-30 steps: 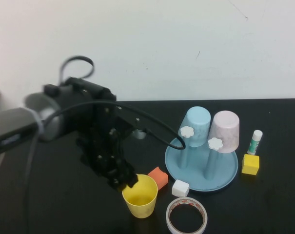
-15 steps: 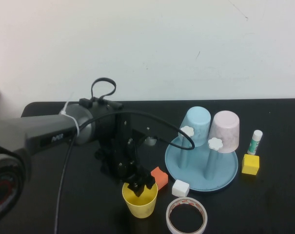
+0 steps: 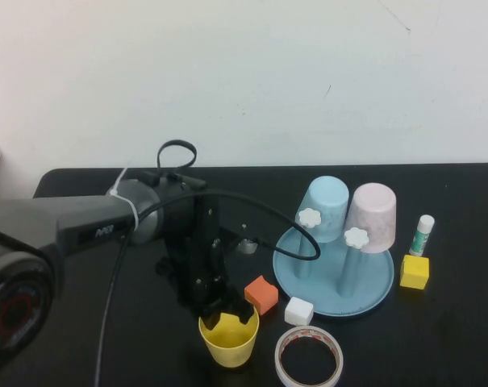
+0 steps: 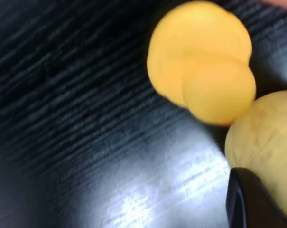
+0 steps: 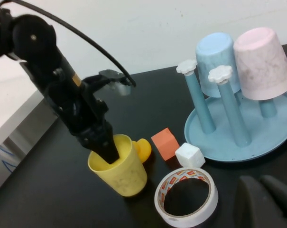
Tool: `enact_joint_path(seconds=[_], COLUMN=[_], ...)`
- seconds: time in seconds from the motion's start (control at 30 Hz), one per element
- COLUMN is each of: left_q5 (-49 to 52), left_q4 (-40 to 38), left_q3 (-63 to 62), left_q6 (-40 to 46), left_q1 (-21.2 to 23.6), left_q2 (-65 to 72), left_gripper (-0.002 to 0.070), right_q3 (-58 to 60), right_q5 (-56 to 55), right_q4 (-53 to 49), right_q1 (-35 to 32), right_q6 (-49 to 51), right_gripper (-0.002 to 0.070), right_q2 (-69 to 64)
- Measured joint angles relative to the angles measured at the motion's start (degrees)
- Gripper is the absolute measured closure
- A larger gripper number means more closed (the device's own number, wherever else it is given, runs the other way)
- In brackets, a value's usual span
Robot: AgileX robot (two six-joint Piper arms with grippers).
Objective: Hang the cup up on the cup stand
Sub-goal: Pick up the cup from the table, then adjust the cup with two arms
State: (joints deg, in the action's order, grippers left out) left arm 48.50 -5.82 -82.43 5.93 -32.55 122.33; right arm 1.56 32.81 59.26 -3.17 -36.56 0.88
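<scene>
My left gripper will lift the yellow cup (image 3: 230,342) next, which, once turned upside down, should cover the post's knob and hang clear of the cup stand's base: the white-knobbed post (image 3: 306,246) is slim and tall.
The yellow cup (image 3: 227,340) stands upright on the black table near its front edge; it also shows in the right wrist view (image 5: 118,167). My left gripper (image 3: 227,316) is at the cup's far rim, jaws apart. One finger (image 5: 105,148) reaches inside the cup, and another (image 4: 250,202) lies against its outer wall (image 4: 269,137). The cup stand (image 3: 377,282) is to the right, with white-knobbed posts (image 3: 356,239). An upturned light blue cup (image 3: 326,205) and a pale pink cup (image 3: 373,216) hang on it. My right gripper (image 5: 263,183) is shut and empty, outside the high view.
An orange block (image 3: 261,294), a white cube (image 3: 298,310) and a white tape roll (image 3: 308,356) lie between cup and stand. A small yellow toy (image 5: 142,150) sits behind the cup. A yellow cube (image 3: 414,272) and a glue stick (image 3: 422,235) lie right of the stand.
My left arm has swung right and come down onto the cup's rim. The cup has shifted slightly left and toward the front edge.
</scene>
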Motion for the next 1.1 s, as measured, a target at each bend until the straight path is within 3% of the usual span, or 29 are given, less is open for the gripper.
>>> enact_joint_path(seconds=[0.27, 0.73, 0.9, 1.1], left_q5=[-4.0, -41.0, -48.0, -57.9], left_q4=[-0.4, -0.6, 1.4, 7.5], left_q3=[7.8, 44.5, 50.4, 52.5], left_q6=[1.0, 1.1, 1.6, 2.7], left_q1=[-1.6, -6.3, -6.3, -6.3], left_q2=[-15.8, -64.2, -73.5, -75.1], left_gripper=[0.067, 0.067, 0.0669, 0.067], right_q3=[0.0, 0.0, 0.0, 0.0], right_q5=[0.0, 0.2, 1.4, 4.0], right_q4=[0.0, 2.2, 10.4, 21.8], right_q1=[0.0, 0.0, 0.0, 0.0], right_q6=[-0.2, -0.2, -5.1, -9.6], right_gripper=[0.0678, 0.0678, 0.0678, 0.0678], right_q2=[0.0, 0.0, 0.0, 0.0])
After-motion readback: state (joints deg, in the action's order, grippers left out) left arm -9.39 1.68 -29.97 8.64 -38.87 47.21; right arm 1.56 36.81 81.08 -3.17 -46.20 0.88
